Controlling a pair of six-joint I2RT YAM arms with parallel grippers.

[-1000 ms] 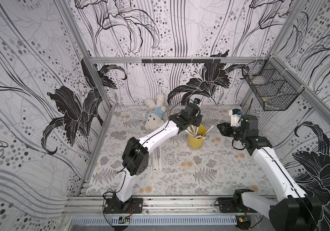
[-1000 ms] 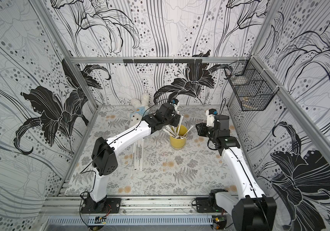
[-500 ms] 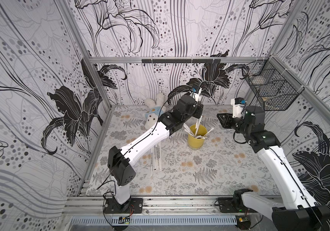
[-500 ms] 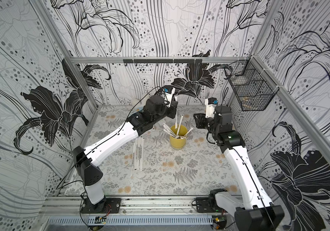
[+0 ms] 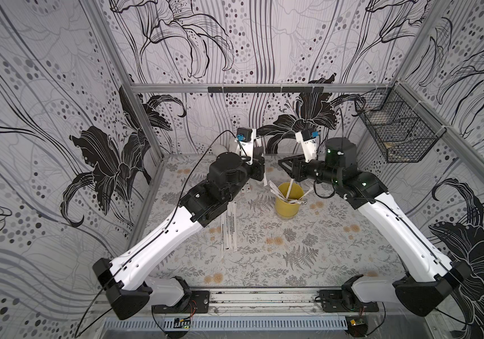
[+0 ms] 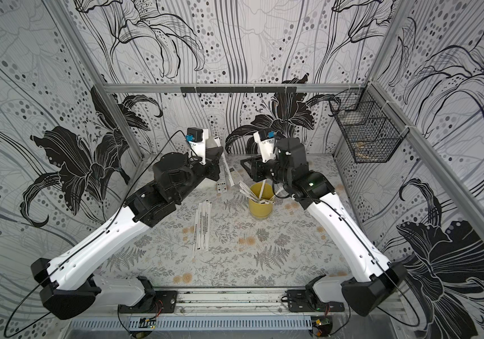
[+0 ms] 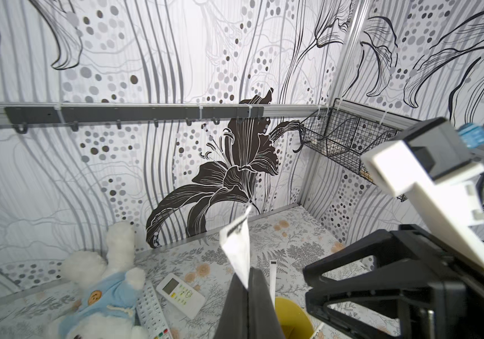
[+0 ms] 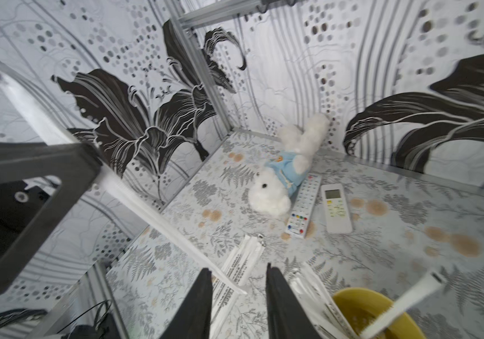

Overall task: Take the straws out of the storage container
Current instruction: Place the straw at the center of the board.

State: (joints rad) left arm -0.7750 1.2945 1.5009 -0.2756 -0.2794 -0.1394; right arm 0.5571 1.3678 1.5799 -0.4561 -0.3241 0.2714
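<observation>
My left gripper keeps going toward the row of straws (image 6: 203, 224) while the held straw (image 5: 265, 178) hangs clear of the yellow container's rim, and lets go of the straw there.
The yellow storage container (image 5: 287, 209) (image 6: 261, 209) stands upright at the table's back middle, with several white straws (image 5: 276, 190) (image 6: 246, 189) leaning out over its rim. My left gripper (image 5: 259, 168) (image 7: 248, 283) hangs above and left of it, shut on one straw (image 6: 227, 173) (image 7: 236, 246) that dangles clear of the rim. Facing it, my right gripper (image 5: 286, 165) (image 8: 239, 281) is open above the container (image 8: 375, 311), holding nothing. The held straw (image 8: 147, 211) crosses the right wrist view. More straws (image 5: 229, 232) (image 6: 202, 226) lie side by side on the table, left of the container.
A white plush bunny (image 7: 103, 287) in a blue shirt lies at the back of the table. Two white remotes (image 8: 337, 208) (image 8: 303, 205) lie beside it. A black wire basket (image 5: 396, 135) hangs on the right wall. A rail with hooks (image 7: 135, 114) runs along the back wall.
My left gripper has risen from the container with one straw pinched in it. My right gripper has lifted from beside the container and its jaws have spread wider.
</observation>
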